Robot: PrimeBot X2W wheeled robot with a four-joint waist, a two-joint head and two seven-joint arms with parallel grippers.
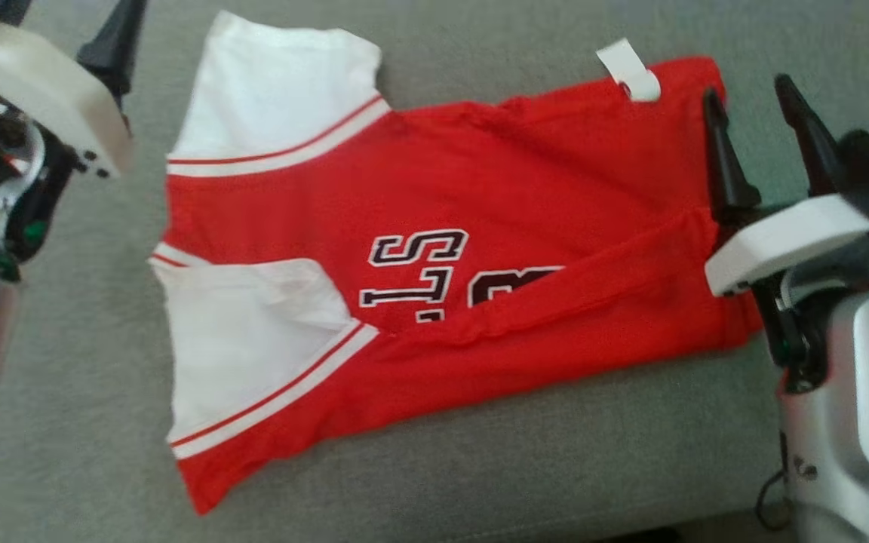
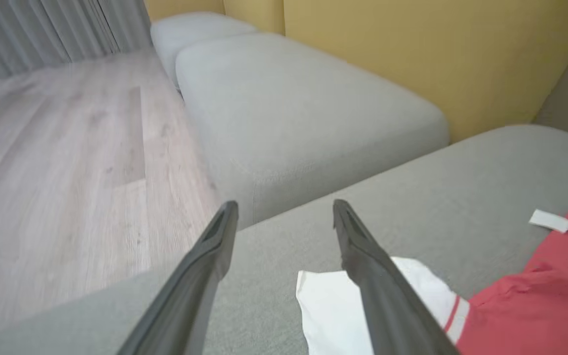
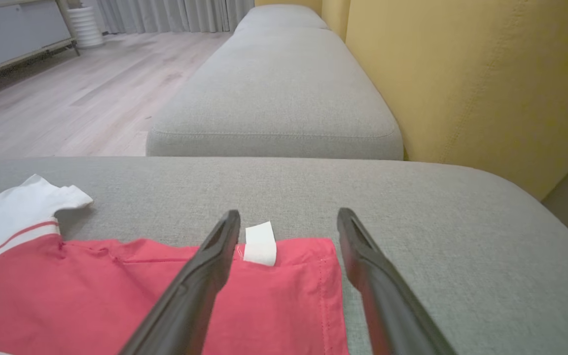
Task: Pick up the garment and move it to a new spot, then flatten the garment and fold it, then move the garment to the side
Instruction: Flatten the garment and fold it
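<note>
The far white sleeve (image 1: 279, 89) lies opposite the folded-in white sleeve (image 1: 252, 345), so it should cover that one and leave a sliver of lettering when I fold it over.
The garment (image 1: 480, 188) is a red jersey with white sleeves and dark lettering, lying folded lengthwise on the grey sofa cushion (image 1: 480, 483). A white tag (image 1: 628, 68) sticks out at its far right corner. My right gripper (image 1: 751, 102) hovers open over the garment's right edge; in the right wrist view its fingers (image 3: 289, 217) straddle the tag (image 3: 260, 244) and the red hem (image 3: 91, 286), holding nothing. My left gripper (image 2: 284, 207) is open and empty, beyond the white sleeve (image 2: 333, 310) at the garment's left end. One dark finger (image 1: 114, 45) of it shows at the head view's upper left.
A second grey cushion (image 3: 274, 88) adjoins this one, with a yellow backrest (image 3: 461, 74) along its right side. Wooden floor (image 2: 57, 162) and grey curtains (image 2: 42, 29) lie beyond. The cushion's front edge runs along the head view's bottom; my pale right forearm (image 1: 857, 422) stands at the lower right.
</note>
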